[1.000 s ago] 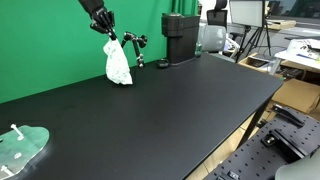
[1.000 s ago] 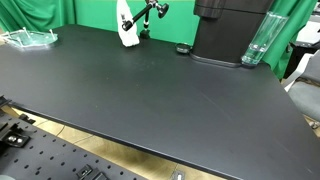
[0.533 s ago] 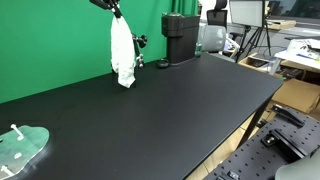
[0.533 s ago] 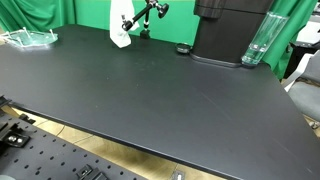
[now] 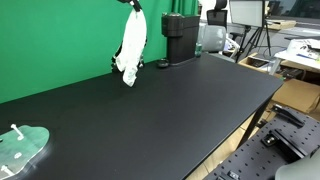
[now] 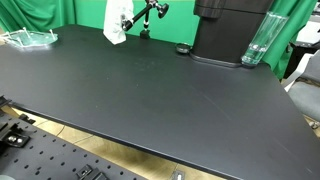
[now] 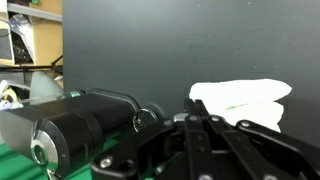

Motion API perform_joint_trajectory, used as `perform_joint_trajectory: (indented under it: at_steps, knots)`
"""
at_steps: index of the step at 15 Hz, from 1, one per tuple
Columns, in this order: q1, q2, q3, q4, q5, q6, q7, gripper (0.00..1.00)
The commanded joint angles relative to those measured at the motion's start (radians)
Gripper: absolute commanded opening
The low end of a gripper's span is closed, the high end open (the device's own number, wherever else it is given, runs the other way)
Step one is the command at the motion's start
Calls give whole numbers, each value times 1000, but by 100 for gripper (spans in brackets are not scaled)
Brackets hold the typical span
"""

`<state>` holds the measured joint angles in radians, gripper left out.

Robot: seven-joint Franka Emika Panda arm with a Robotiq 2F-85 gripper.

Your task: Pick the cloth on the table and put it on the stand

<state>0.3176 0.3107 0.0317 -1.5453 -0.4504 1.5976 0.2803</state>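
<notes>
The cloth is hanging next to the end of the stand's arm, so my gripper should move the cloth out in front and then put it back over the arm (image 6: 142, 15).
The white cloth (image 5: 130, 50) hangs stretched out from my gripper (image 5: 134, 3) at the top edge of the frame, its lower end just above the black table (image 5: 180, 110). It also shows in an exterior view (image 6: 115, 22), next to the small black jointed stand (image 6: 150, 12); there the gripper is out of frame. In the exterior view where the gripper shows, the cloth hides most of the stand. In the wrist view my gripper (image 7: 195, 125) is shut, and the cloth (image 7: 240, 98) spreads white beyond the fingertips over the table (image 7: 130, 45).
A tall black boxy device (image 5: 180, 38) stands just past the stand, also seen in an exterior view (image 6: 228, 30) beside a clear glass (image 6: 257, 40). A small black object (image 6: 182, 49) lies near it. A pale green flat object (image 5: 20, 148) lies at the table's far end.
The gripper has risen and moved sideways toward the stand with the cloth. The cloth now hangs stretched out and covers the stand in one exterior view.
</notes>
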Motion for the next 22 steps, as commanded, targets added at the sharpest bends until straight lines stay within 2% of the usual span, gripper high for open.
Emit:
perform_joint_trajectory:
  at_steps: [1,8,12,18,22]
  knots:
    - [-57,-84,6,-132,21,11,98,1]
    - [-149,-131,-3,-267,63,43,164,1]
    - [-179,-106,-10,-304,69,120,194,1]
    - [-156,-27,1,-218,28,150,153,1]
    - [-118,13,10,-114,-25,92,135,1]
